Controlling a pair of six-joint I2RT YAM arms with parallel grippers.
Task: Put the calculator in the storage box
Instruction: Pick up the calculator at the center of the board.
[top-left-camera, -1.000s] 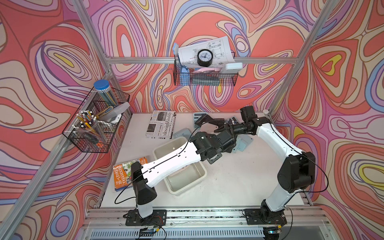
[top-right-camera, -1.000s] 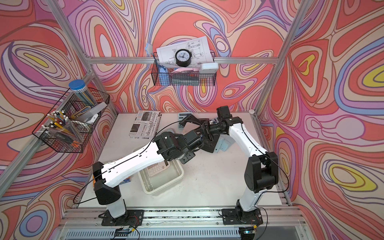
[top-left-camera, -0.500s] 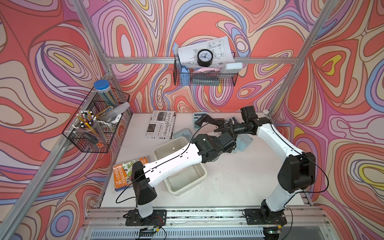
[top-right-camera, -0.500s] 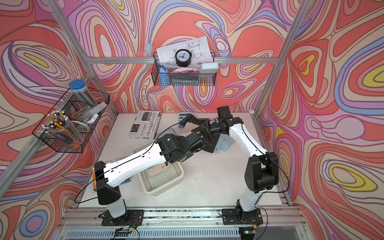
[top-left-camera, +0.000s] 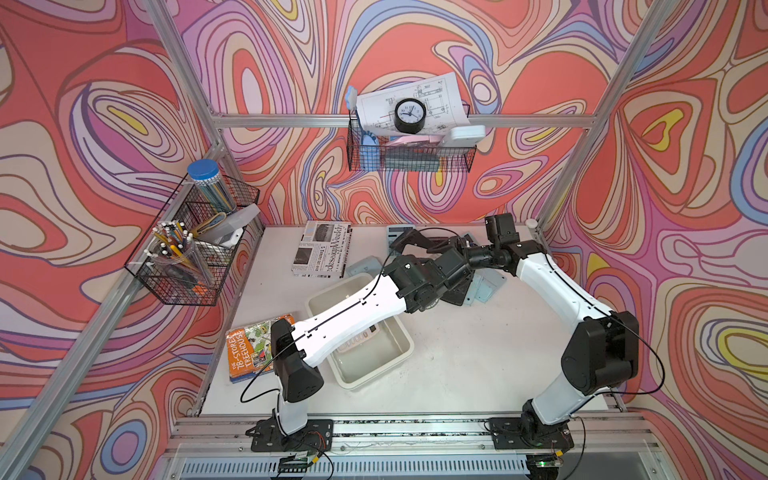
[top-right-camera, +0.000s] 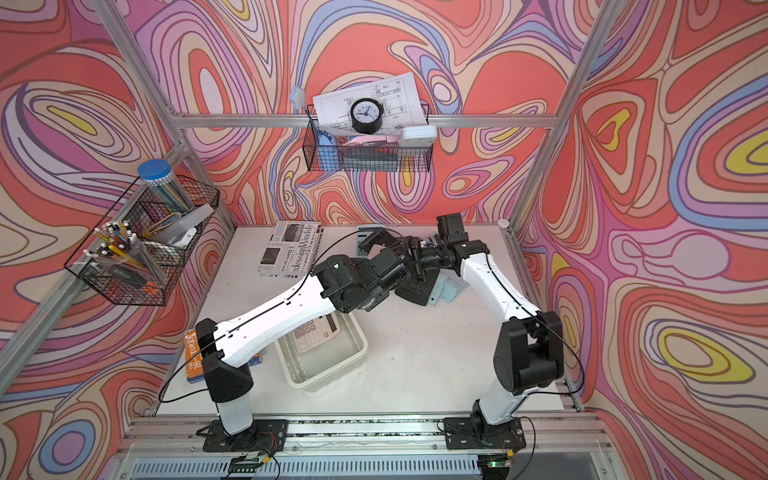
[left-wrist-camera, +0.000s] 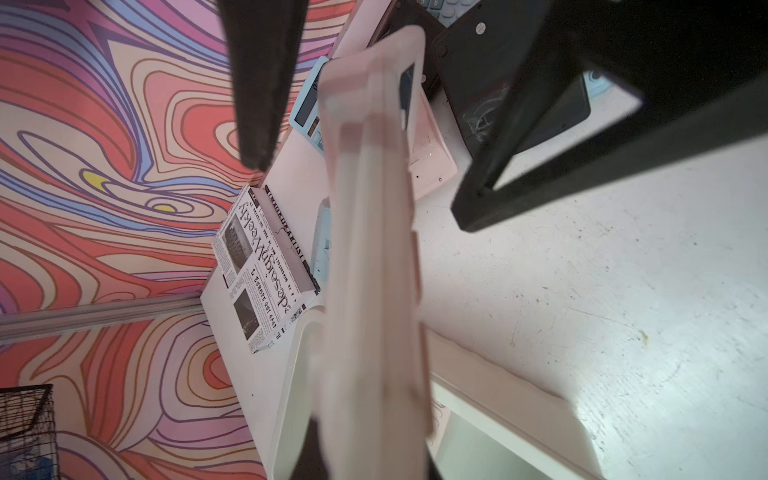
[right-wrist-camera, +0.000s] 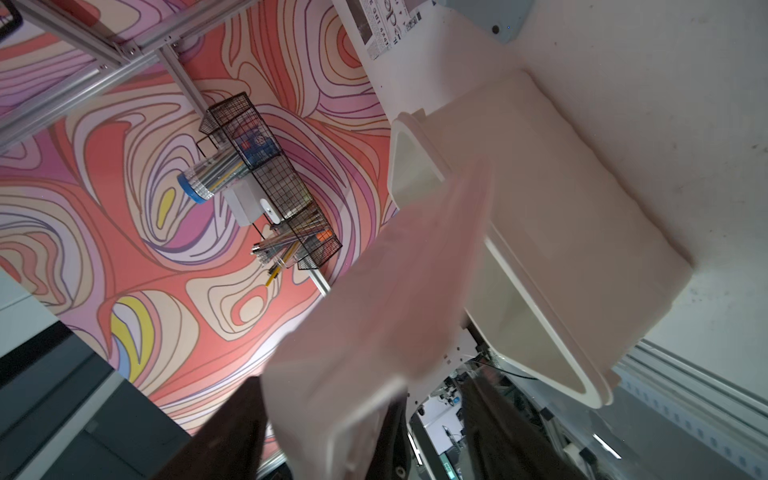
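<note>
Next, I pull my left gripper back toward the storage box (top-left-camera: 373, 356) and use it to turn the calculator face up for my right gripper, because the pink calculator's screen (left-wrist-camera: 408, 93) is facing the table.
A pink calculator (left-wrist-camera: 374, 257) stands edge-on between my left gripper's (left-wrist-camera: 374, 457) jaws, which are shut on it. My right gripper's fingers (left-wrist-camera: 257, 83) stand wide apart on either side of its far end, clear of it. In the right wrist view the same calculator (right-wrist-camera: 386, 299) is a blur between my open right gripper's (right-wrist-camera: 365, 436) fingers. In a top view both grippers meet above the table's back middle, the left gripper (top-left-camera: 451, 270) over the right gripper (top-left-camera: 419, 245). The cream storage box (top-left-camera: 399, 361) lies just in front of them, with another pink calculator (top-right-camera: 316, 332) inside.
Blue calculators (top-left-camera: 486, 286) and a dark one (top-left-camera: 399, 232) lie around the grippers at the back. A newspaper-print book (top-left-camera: 324, 253) lies at the back left and a picture book (top-left-camera: 249, 353) at the front left. Black wire baskets (top-left-camera: 191, 249) hang on the walls.
My left gripper has shut on the pink calculator. My right gripper, shut on it before, has opened. Both arms stayed at nearly the same place.
</note>
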